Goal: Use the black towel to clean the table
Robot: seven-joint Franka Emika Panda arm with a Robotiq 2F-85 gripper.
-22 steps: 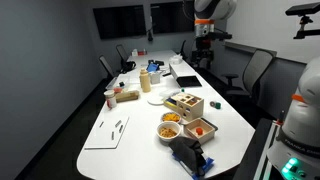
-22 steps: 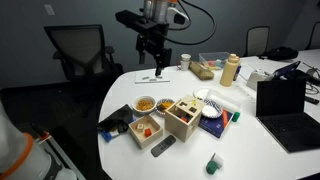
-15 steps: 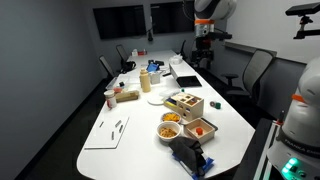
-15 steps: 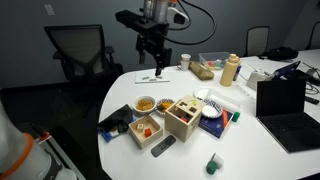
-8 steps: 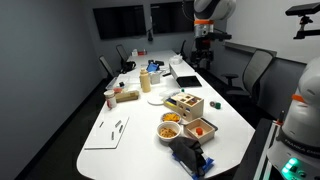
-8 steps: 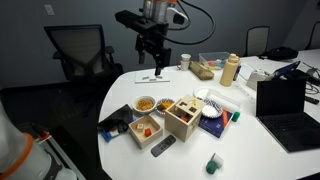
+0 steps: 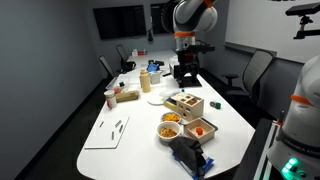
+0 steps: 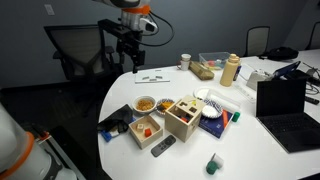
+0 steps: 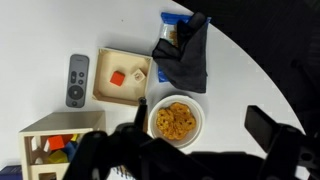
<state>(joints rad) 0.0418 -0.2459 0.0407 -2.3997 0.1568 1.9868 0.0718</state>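
Observation:
The black towel lying free (image 7: pixel 188 150) is on top of the blue object, so my open gripper goes on down to the towel's folds (image 9: pixel 184 72) and closes there.
The black towel (image 9: pixel 185 55) lies crumpled on the white table, partly over a blue object, near the table's rounded end; it shows in both exterior views (image 7: pixel 190 155) (image 8: pixel 117 121). My gripper (image 9: pixel 205 125) is open and empty, high above the table, with its fingers on either side of a white bowl of orange snacks (image 9: pixel 177 120). The towel lies beyond that bowl in the wrist view. The gripper also shows in both exterior views (image 7: pixel 185 72) (image 8: pixel 128 55), well above the tabletop.
Beside the towel are a wooden tray with an orange block (image 9: pixel 125 75), a grey remote (image 9: pixel 77 80) and a wooden box (image 8: pixel 185 117). A laptop (image 8: pixel 285 100), a bottle (image 8: pixel 231 70), a paper sheet (image 7: pixel 107 132) and a chair (image 8: pixel 80 55) are further off.
The arm has swung away from its earlier spot over the table towards the towel's end of the table. The towel and other objects have not moved.

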